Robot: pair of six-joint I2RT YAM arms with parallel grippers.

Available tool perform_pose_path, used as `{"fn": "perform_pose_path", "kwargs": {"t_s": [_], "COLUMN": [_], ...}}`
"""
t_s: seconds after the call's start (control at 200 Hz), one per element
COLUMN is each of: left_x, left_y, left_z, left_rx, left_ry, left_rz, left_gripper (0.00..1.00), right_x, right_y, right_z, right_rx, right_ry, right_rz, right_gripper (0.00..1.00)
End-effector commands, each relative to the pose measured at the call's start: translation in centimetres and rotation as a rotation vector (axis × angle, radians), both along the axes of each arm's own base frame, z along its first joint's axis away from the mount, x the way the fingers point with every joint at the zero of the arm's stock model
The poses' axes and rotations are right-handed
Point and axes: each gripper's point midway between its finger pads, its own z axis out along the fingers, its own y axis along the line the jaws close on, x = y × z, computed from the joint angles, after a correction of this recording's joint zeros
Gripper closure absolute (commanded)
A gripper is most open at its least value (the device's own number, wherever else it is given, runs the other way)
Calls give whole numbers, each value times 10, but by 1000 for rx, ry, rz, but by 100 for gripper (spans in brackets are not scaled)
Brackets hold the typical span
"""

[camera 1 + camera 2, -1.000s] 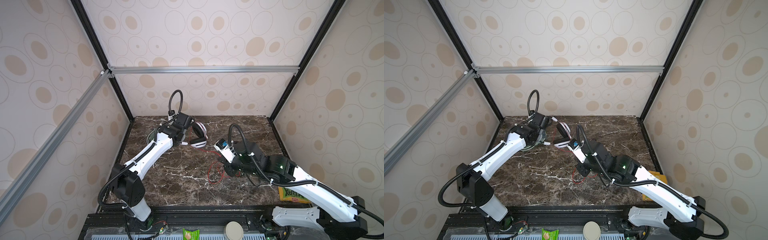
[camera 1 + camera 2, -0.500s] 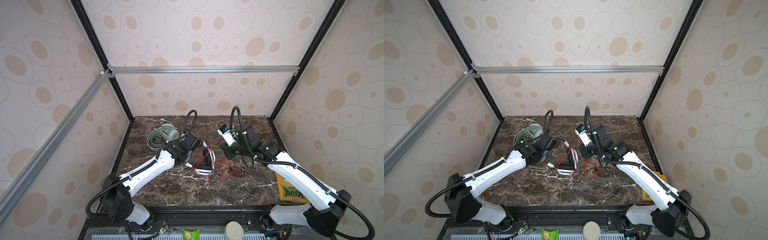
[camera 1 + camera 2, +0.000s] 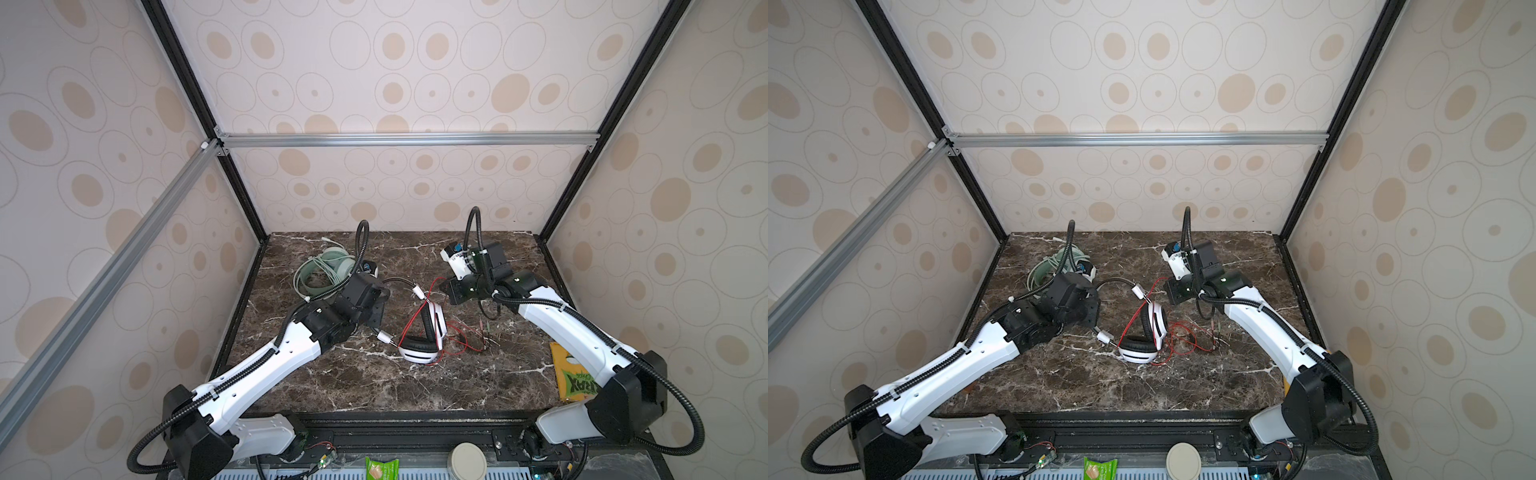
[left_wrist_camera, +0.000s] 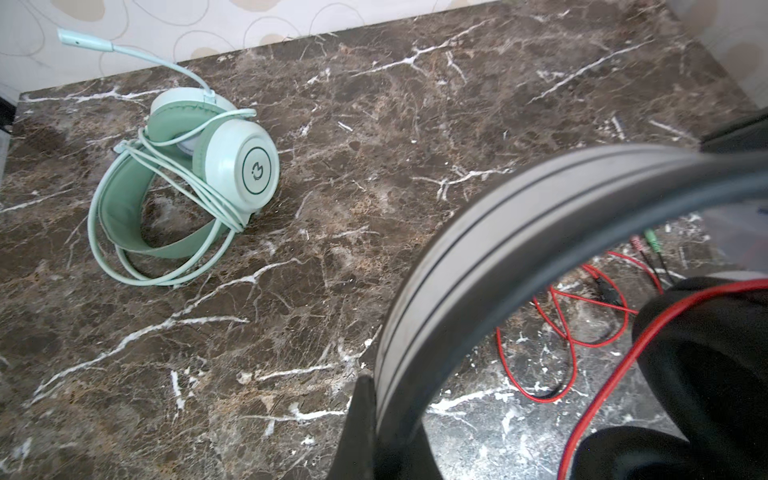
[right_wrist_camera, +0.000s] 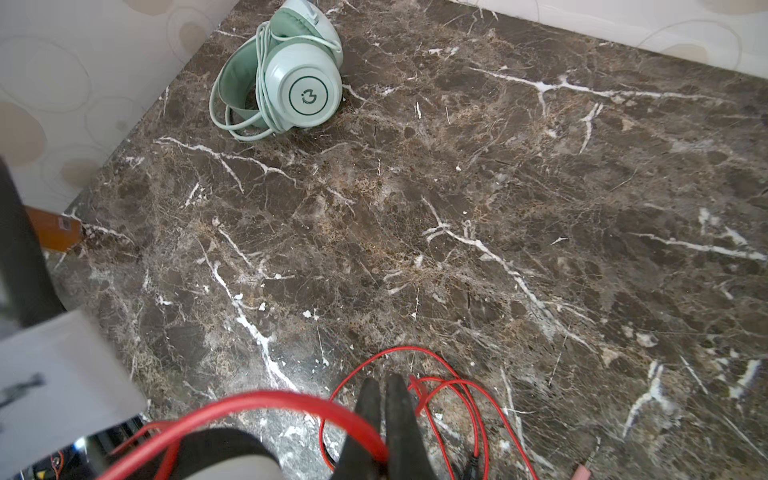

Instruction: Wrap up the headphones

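The red cable (image 3: 411,317) runs across both earcups of the white headphones, so I should keep pulling it around the far earcup (image 3: 437,317) with my right gripper, then let it go.
The white headphones (image 3: 432,332) (image 3: 1152,328), with black earpads, are in the middle of the table. My left gripper (image 3: 376,309) (image 3: 1094,309) (image 4: 384,399) is shut on their dark headband (image 4: 478,249), earcups low by the tabletop. Their thin red cable (image 3: 461,347) (image 3: 1183,340) (image 4: 561,332) lies in loose loops to the right. One strand rises to my right gripper (image 3: 448,287) (image 3: 1168,289) (image 5: 384,388), which is shut on it. The mint-green headphones (image 3: 328,270) (image 3: 1054,266) (image 4: 187,166) (image 5: 291,75) lie at the back left, pale cable wound round them.
A yellow-green snack bag (image 3: 575,382) lies at the table's front right edge. A green packet (image 3: 376,471) and a round lid (image 3: 468,461) sit below the front rail. Patterned walls close in the table (image 3: 374,386) at the left, back and right.
My left arm carried the white headphones from the back middle to the middle. My right gripper pulled back from the front middle toward the back middle with the red cable.
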Motion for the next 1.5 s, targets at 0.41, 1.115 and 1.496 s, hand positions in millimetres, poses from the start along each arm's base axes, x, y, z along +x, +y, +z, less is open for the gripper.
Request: {"fn": "perform_pose_path", "kwargs": {"t_s": [0.41, 1.115, 1.496], "left_x": [11, 55, 65], "left_y": [7, 65, 60], "left_z": [65, 120, 187], "left_rx": [-189, -446, -513], "left_ry": [-77, -73, -171], "left_rz": [61, 276, 236], "left_gripper": [100, 100, 100], "right_x": [-2, -51, -32], "right_y": [-3, -12, 2], "right_z": [-39, -55, -92], "right_rx": [128, 180, 186], "right_ry": [112, 96, 169], "right_rz": [-36, 33, 25], "right_gripper": [97, 36, 36]}}
